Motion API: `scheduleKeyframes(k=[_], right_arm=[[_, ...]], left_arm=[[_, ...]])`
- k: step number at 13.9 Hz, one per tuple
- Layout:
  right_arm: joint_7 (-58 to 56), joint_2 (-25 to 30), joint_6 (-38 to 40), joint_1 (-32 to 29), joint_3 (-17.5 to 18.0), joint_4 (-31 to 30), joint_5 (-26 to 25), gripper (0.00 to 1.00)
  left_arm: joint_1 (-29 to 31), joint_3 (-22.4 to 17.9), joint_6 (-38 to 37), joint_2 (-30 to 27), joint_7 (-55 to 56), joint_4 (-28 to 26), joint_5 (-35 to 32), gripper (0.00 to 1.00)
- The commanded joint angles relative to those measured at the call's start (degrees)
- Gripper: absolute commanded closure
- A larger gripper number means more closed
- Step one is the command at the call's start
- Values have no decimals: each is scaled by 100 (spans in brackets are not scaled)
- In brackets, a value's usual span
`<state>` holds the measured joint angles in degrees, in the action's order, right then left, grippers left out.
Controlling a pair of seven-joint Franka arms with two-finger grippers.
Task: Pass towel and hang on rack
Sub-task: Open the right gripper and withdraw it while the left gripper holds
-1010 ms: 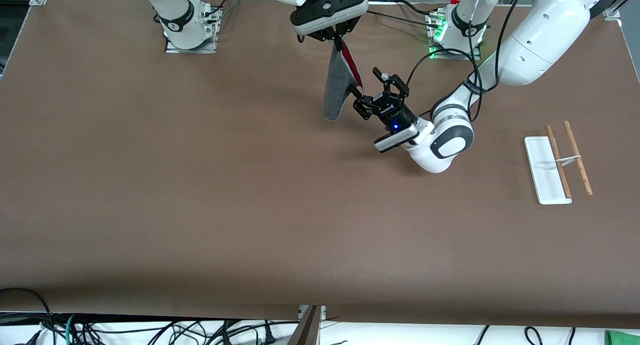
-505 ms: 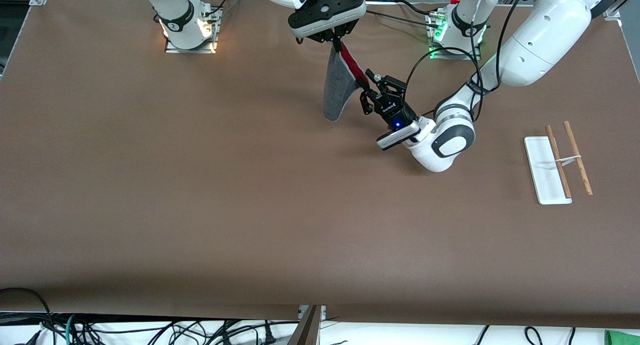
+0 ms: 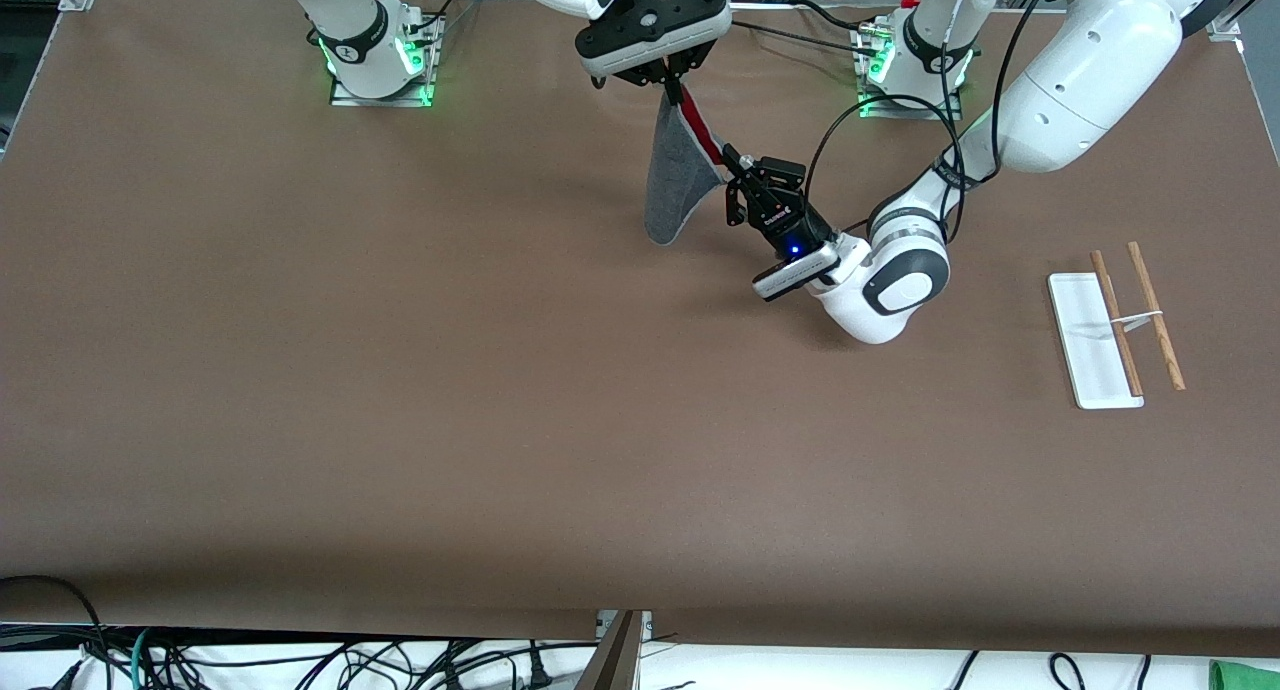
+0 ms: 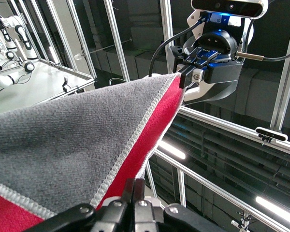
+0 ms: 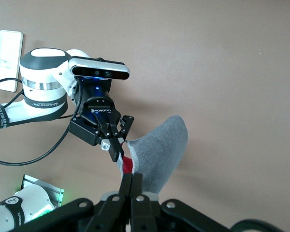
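Note:
Next, my right gripper opens and moves back before my left gripper hangs the towel, because my right gripper is holding the towel's top corner far from the rack.
The towel hangs in the air over the part of the table between the two bases, grey side showing, with a red strip along one edge. My right gripper is shut on its top corner. My left gripper is shut on the red edge lower down and holds it out sideways. In the left wrist view the towel stretches from my left gripper up to the right gripper. In the right wrist view the towel drops from my right gripper, with the left gripper on its edge. The rack stands at the left arm's end of the table.
The rack's two wooden rods lie above its white base, joined by a white crosspiece. The rack base also shows in the right wrist view. Brown tabletop spreads around. Cables trail from the left arm's base.
My left gripper has moved in on the towel's red edge and shut on it, drawing that edge sideways. The right gripper has kept its hold on the top corner.

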<state>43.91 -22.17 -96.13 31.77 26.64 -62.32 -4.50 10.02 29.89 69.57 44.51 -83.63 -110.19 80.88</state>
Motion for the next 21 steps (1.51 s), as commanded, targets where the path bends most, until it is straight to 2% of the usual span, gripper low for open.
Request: scheduleKeyframes(k=[1, 2, 3, 4, 5, 9, 11, 13, 15, 17, 21], right_arm=[[57, -33, 95, -4, 8, 123, 89, 100], [57, -33, 95, -4, -1, 114, 81, 91], [48, -33, 95, -48, -1, 106, 89, 78], [39, -33, 95, -92, 8, 106, 90, 45], [30, -33, 95, -101, -1, 106, 90, 0], [-5, -33, 261, -145, -1, 97, 81, 0], [-5, -24, 411, -250, -10, 97, 81, 0], [4, -24, 577, -364, -19, 106, 81, 0], [-13, -24, 797, -452, -132, 97, 81, 0], [-22, -24, 1060, -461, -430, 97, 89, 0], [-136, -42, 1237, -592, -739, 71, 98, 0]], left_arm=[[78, 17, 66, -180, -154, -126, -99, 100], [96, 17, 74, -180, -93, -126, -99, 100], [96, 17, 74, -180, -58, -126, -99, 100], [96, 17, 74, -180, -49, -126, -99, 100], [96, 25, 74, -180, 12, -117, -99, 100], [201, 43, 48, -206, 223, -64, -99, 100], [280, -53, 65, -599, 573, -21, -142, 100], [403, -255, 48, -987, 1231, 277, -501, 100], [623, -256, 31, -1024, 1558, 655, -888, 100], [877, -247, -13, -1024, 1866, 1085, -1432, 100], [1492, -247, -514, -1024, 2665, 1929, -2522, 100]])
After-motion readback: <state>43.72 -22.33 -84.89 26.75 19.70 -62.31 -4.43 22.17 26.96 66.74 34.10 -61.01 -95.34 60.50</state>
